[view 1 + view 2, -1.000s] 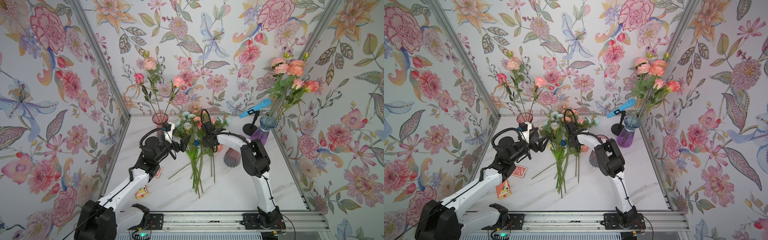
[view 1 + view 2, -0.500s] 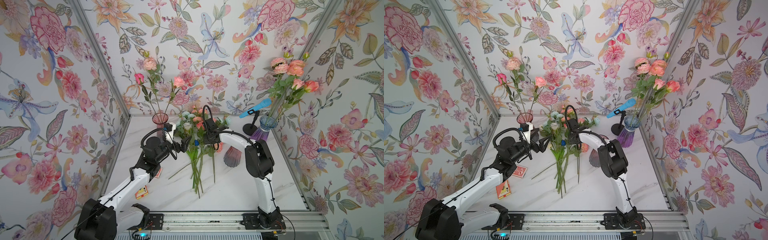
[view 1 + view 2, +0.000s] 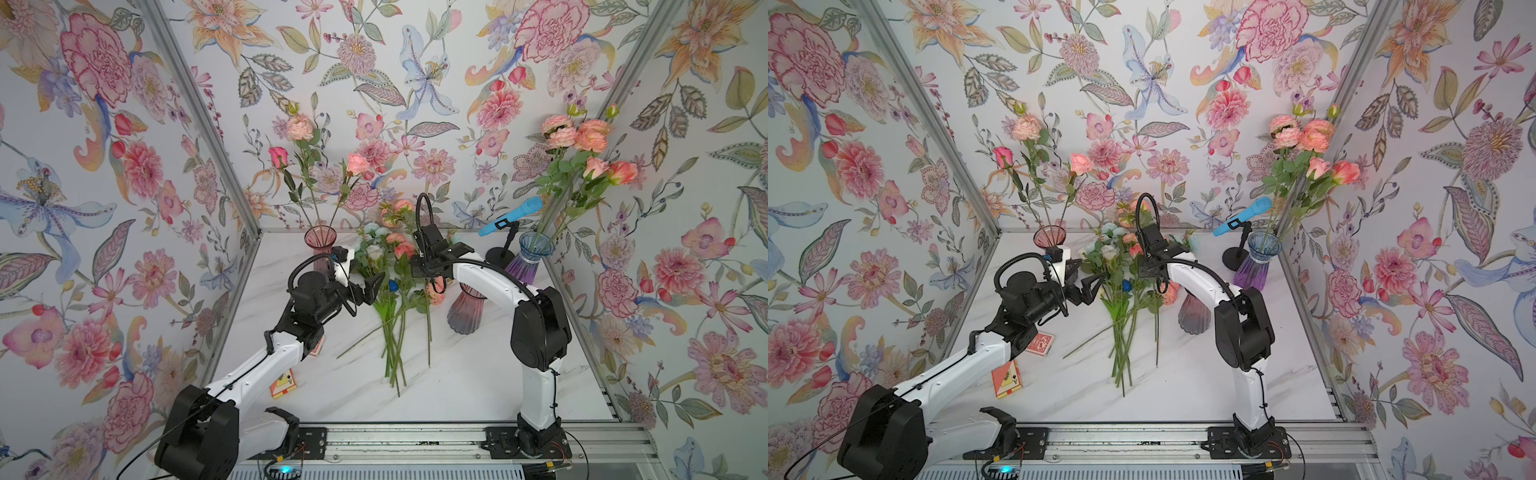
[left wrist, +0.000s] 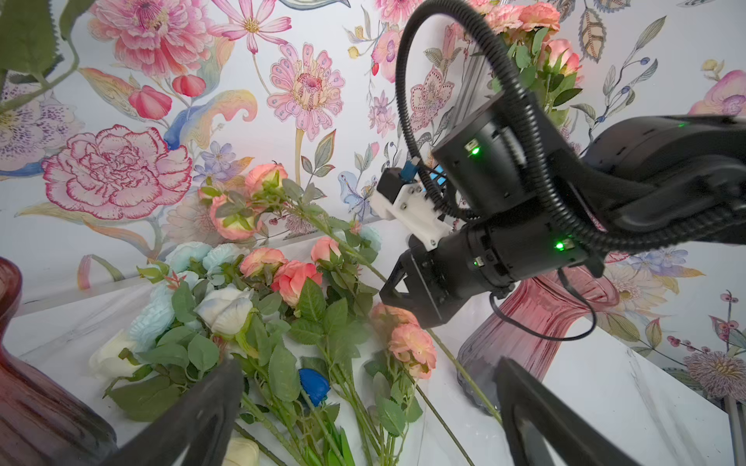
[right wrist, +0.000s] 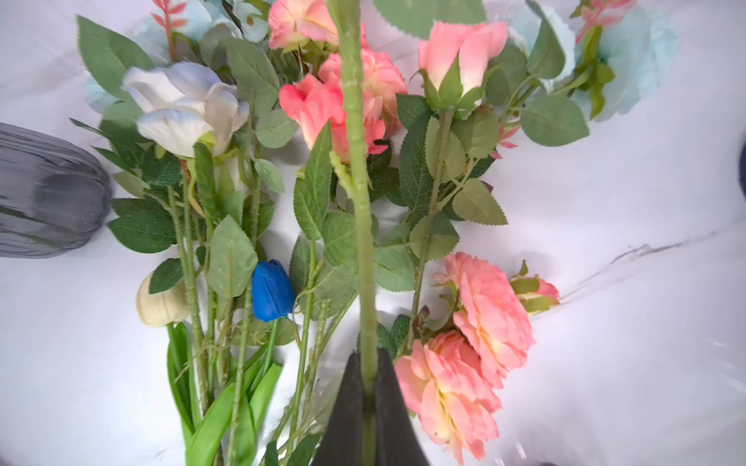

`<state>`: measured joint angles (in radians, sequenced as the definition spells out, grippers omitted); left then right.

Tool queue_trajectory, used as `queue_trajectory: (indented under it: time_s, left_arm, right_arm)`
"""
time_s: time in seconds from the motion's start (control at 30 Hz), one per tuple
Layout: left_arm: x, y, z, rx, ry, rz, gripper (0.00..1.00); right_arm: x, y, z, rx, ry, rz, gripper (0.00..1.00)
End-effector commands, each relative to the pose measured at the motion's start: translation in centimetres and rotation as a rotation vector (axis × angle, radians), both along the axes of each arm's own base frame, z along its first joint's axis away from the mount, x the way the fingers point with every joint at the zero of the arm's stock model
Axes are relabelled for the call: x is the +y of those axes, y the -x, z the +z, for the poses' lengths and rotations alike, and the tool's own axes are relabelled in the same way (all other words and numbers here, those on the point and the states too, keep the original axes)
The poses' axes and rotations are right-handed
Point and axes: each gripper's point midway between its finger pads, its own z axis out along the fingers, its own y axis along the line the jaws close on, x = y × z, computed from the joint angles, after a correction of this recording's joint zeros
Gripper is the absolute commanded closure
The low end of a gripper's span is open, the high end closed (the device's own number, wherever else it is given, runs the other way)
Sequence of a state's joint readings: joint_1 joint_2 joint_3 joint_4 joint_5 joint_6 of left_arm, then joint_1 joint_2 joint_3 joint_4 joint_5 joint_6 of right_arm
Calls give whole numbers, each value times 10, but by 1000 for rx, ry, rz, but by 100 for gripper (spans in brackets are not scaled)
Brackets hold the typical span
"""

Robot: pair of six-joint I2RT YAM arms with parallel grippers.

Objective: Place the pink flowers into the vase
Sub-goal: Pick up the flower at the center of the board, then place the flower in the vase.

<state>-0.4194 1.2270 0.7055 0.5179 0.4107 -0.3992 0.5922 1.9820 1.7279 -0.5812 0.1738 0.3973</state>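
The pink flower's stem is raised above the pile in my right gripper, so my left gripper should keep going toward the part of the stem below the blooms and close there.
My right gripper is shut on the green stem of one of the pink flowers. That stem's blooms are lifted toward the back wall, above the pile of pink flowers lying on the table. In both top views the right gripper hangs over the pile. My left gripper is open at the pile's left edge, holding nothing. An empty pink-grey vase stands just right of the pile. A red vase and a blue-purple vase each hold pink flowers.
White, pale blue and one dark blue bloom lie mixed into the pile. A blue microphone on a black stand is at the back right. Playing card packs lie under my left arm. Flowered walls close in three sides.
My right gripper has finished closing on the stem, and its arm's elbow has swung right, uncovering more of the pink-grey vase. The left arm has barely moved.
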Motion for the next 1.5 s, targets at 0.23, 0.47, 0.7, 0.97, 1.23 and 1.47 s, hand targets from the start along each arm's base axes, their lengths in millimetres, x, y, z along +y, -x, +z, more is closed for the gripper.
queue_trajectory:
  time_s: [0.23, 0.47, 0.7, 0.97, 1.23, 1.47]
  left_arm:
    - [-20, -31, 26, 44, 172, -3, 0]
    - [-41, -55, 26, 99, 248, -55, 3]
    - [-62, -81, 16, 205, 329, -97, 5]
    - [-79, -95, 26, 260, 434, -168, 13]
    - [-86, -101, 25, 321, 533, -220, 23]
    - [-88, -104, 18, 368, 564, -224, 25]
  right_arm:
    - [4, 30, 39, -80, -68, 57, 100]
    - [9, 48, 52, -114, -113, 109, 100]
    - [21, 65, 66, -152, -124, 181, 100]
    - [33, 74, 75, -187, -120, 238, 100]
    - [38, 77, 81, -214, -120, 251, 100]
    - [35, 77, 89, -239, -116, 244, 100]
